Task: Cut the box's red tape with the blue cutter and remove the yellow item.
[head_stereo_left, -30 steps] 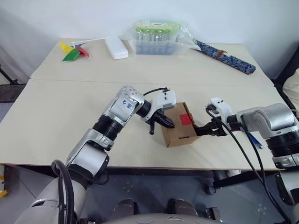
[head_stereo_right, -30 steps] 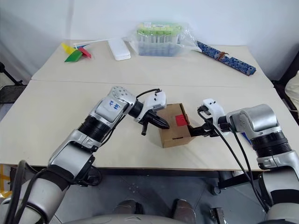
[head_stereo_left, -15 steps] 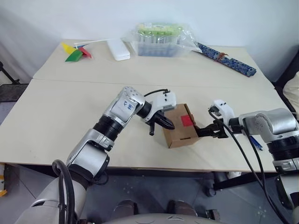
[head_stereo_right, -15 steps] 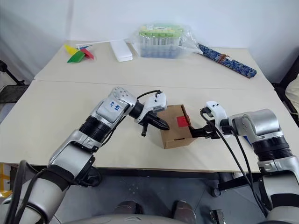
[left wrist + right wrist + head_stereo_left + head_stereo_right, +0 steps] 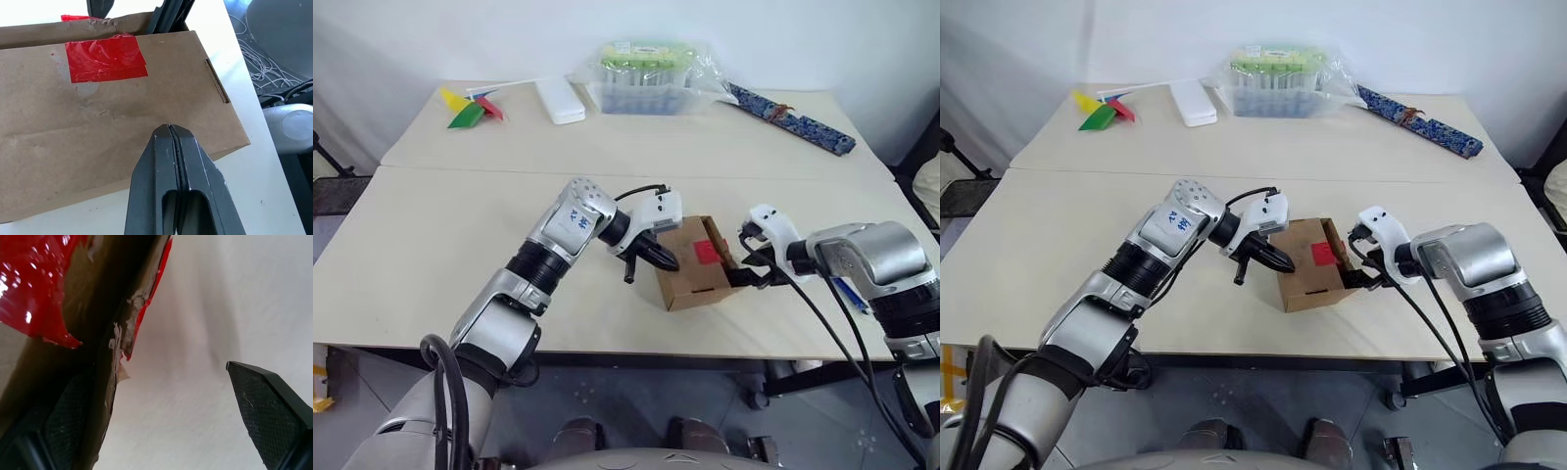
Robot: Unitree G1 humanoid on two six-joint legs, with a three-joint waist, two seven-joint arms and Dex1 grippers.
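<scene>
My gripper will swing the box's flap [image 5: 111, 377] outward with a whole panel of the box when it pulls, because the torn red tape leaves a dark gap [image 5: 93, 340] under the flap.
The brown box [image 5: 690, 279] lies near the table's front edge. Its red tape [image 5: 706, 252] is torn in two along the lid seam [image 5: 139, 308]. My left gripper [image 5: 664, 260] is shut and empty, and its fingertips [image 5: 171, 139] press on the lid short of the tape [image 5: 105, 58]. My right gripper [image 5: 740, 276] stands open at the box's right end. The raised flap edge is between its fingers: one finger [image 5: 68, 416] is in the dark gap under the flap, the other [image 5: 269, 401] is over the table. A slim blue cutter [image 5: 848, 293] peeks out beside my right forearm. A yellow item shows at the far left edge of my head views.
At the back of the table stand a clear tub with a green lid [image 5: 644, 76], a white case [image 5: 556, 100], a coloured pinwheel [image 5: 468, 108] and a long blue patterned strip [image 5: 793, 119]. The table's front edge [image 5: 607, 343] runs just below the box.
My right wrist has rolled a little at the box's right end. The left gripper and the box have kept still.
</scene>
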